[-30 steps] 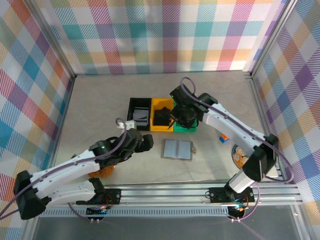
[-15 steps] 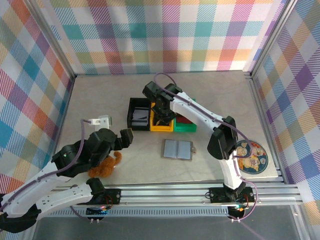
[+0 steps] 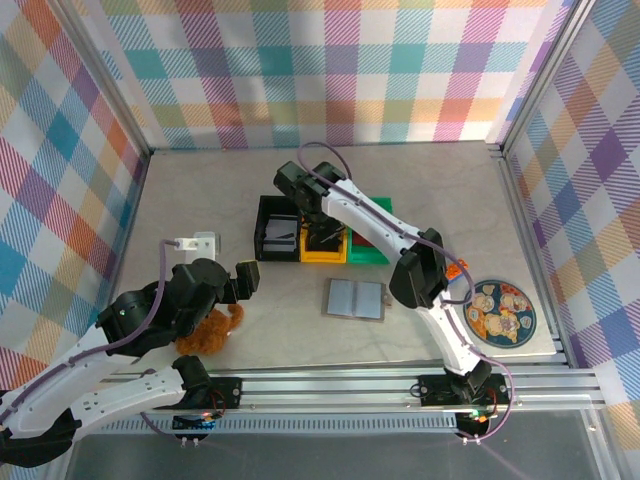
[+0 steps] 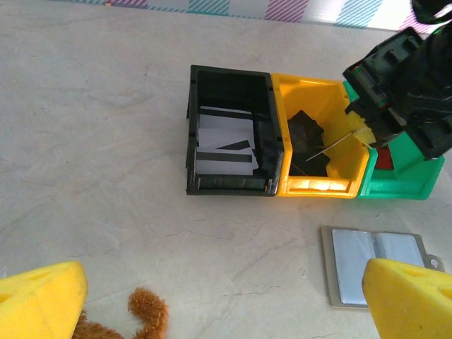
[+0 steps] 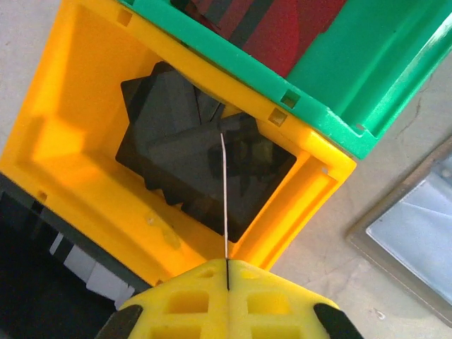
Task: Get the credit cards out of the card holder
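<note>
The credit card's lower end is over the dark cards in the yellow bin, so the robot's right gripper keeps lowering and lets go just above them.
The card holder lies open and flat on the table, its two pale grey panels facing up; it also appears in the left wrist view as the card holder and at the edge of the right wrist view. My right gripper hovers over the yellow bin, shut on a thin credit card seen edge-on, pointing down into the bin. My left gripper is open and holds nothing, left of the holder above bare table, its yellow fingertips wide apart.
Three bins stand in a row behind the holder: black bin with white and black cards, yellow bin with dark cards, green bin with a red card. A brown plush toy lies front left. A round picture plate sits right.
My right gripper swung left from the green bin to above the yellow bin, still holding the card. My left arm pulled back to the left, away from the holder.
</note>
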You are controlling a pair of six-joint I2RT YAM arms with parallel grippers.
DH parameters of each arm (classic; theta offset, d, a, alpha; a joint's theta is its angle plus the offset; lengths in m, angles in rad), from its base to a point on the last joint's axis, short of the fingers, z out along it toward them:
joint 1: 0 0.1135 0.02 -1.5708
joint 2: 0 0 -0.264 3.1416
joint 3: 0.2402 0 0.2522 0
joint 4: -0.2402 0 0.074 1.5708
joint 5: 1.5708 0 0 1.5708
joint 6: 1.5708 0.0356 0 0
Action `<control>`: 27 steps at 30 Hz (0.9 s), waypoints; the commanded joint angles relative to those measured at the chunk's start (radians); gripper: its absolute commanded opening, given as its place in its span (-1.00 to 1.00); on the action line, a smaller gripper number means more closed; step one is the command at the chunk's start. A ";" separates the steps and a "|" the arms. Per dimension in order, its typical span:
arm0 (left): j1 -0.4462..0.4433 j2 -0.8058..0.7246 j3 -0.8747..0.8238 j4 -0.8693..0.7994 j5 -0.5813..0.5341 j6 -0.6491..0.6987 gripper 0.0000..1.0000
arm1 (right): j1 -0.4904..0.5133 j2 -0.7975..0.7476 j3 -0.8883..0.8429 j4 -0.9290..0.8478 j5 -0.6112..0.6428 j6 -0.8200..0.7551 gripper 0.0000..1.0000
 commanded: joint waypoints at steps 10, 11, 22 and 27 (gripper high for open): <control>0.010 -0.025 -0.038 -0.024 0.011 0.021 0.99 | -0.013 0.119 0.032 -0.043 -0.003 0.122 -1.00; 0.011 -0.029 -0.041 -0.027 0.011 0.019 0.99 | -0.015 0.127 0.033 -0.035 -0.005 0.120 -1.00; 0.011 -0.038 -0.072 -0.034 0.032 0.008 0.99 | -0.039 0.176 0.035 -0.001 -0.025 0.151 -1.00; 0.011 -0.037 -0.079 -0.034 0.030 0.003 0.99 | -0.044 0.190 0.032 0.040 -0.035 0.146 -1.00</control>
